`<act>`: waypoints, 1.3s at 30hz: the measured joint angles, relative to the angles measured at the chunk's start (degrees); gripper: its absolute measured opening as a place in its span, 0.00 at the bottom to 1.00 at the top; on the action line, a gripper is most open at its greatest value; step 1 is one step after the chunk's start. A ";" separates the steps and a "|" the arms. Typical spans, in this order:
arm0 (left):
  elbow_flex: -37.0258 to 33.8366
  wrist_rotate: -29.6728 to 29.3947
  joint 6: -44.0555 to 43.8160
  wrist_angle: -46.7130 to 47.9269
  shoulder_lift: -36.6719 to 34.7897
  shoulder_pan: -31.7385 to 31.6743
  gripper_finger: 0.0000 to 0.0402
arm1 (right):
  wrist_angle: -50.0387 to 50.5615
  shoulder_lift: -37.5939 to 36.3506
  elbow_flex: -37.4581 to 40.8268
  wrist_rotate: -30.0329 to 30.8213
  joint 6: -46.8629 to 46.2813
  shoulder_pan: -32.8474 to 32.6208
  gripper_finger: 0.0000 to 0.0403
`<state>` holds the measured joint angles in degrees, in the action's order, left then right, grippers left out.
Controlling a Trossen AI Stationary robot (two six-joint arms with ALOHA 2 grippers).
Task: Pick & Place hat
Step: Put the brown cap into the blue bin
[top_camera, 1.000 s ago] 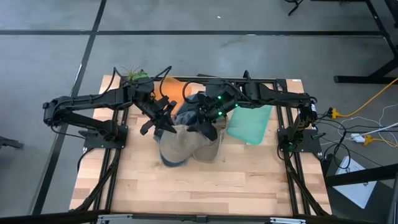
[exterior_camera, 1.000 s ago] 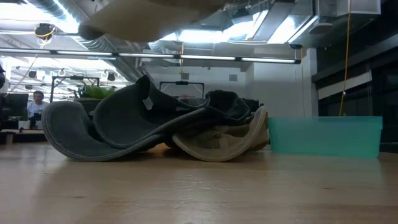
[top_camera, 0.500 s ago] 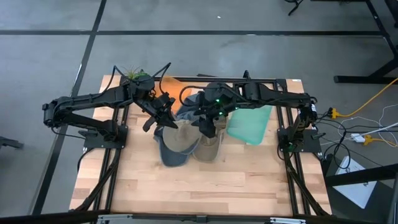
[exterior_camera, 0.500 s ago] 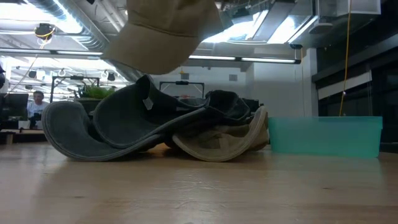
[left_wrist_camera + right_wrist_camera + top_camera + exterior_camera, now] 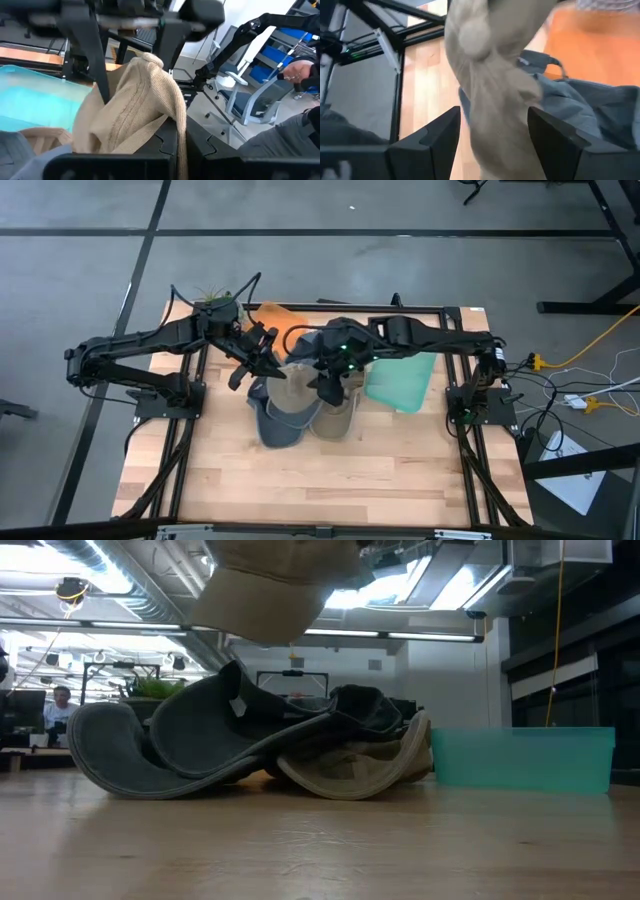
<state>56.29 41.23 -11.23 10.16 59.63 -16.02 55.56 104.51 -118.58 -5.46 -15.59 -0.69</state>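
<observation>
The tan hat (image 5: 291, 389) in my left gripper is short of the teal bin, so next my right gripper grasps its top by its top button (image 5: 475, 42) and carries it there.
A tan hat (image 5: 294, 394) hangs in the air over a pile of hats on the table. My left gripper (image 5: 272, 372) is shut on it. My right gripper (image 5: 328, 388) is open, its fingers standing on either side of the hat's crown (image 5: 490, 75) with its top button; I cannot tell whether they touch it. In the low view the tan hat (image 5: 265, 595) floats clear above the pile, where dark grey hats (image 5: 210, 740) lie over a khaki one (image 5: 360, 772). My left gripper pinches a bunched fold of the tan hat's cloth (image 5: 180, 131) between its two fingers, coming nearly level from the table's left side. The hat is lifted clear of the pile, with its crown (image 5: 145, 75) bulging out beyond the fingers.
A teal bin (image 5: 402, 380) stands right of the pile, beside the right arm. An orange sheet (image 5: 278, 320) lies at the far edge, with a small green plant (image 5: 215, 300) at the far left corner. The near half of the wooden table (image 5: 320, 480) is bare wood.
The tan hat was spread wide and high a second ago. It has since drawn together and sagged lower under my left gripper, then risen a little. My right gripper has tipped further downward over the hat.
</observation>
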 joint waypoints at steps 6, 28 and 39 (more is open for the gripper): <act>0.00 0.09 -0.15 0.78 0.00 0.00 0.01 | -0.82 1.49 0.00 -6.63 3.22 -0.13 0.40; 0.00 19.90 -4.66 3.09 -0.24 -0.01 0.01 | -10.52 1.79 0.00 -29.63 3.98 -0.47 0.03; 0.00 16.88 -7.27 1.41 -0.30 -0.01 0.01 | -4.86 1.64 0.00 -24.64 -2.16 0.71 0.26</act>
<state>56.29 58.12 -18.49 11.57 59.33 -16.03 50.71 106.15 -118.58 -30.10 -17.75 0.02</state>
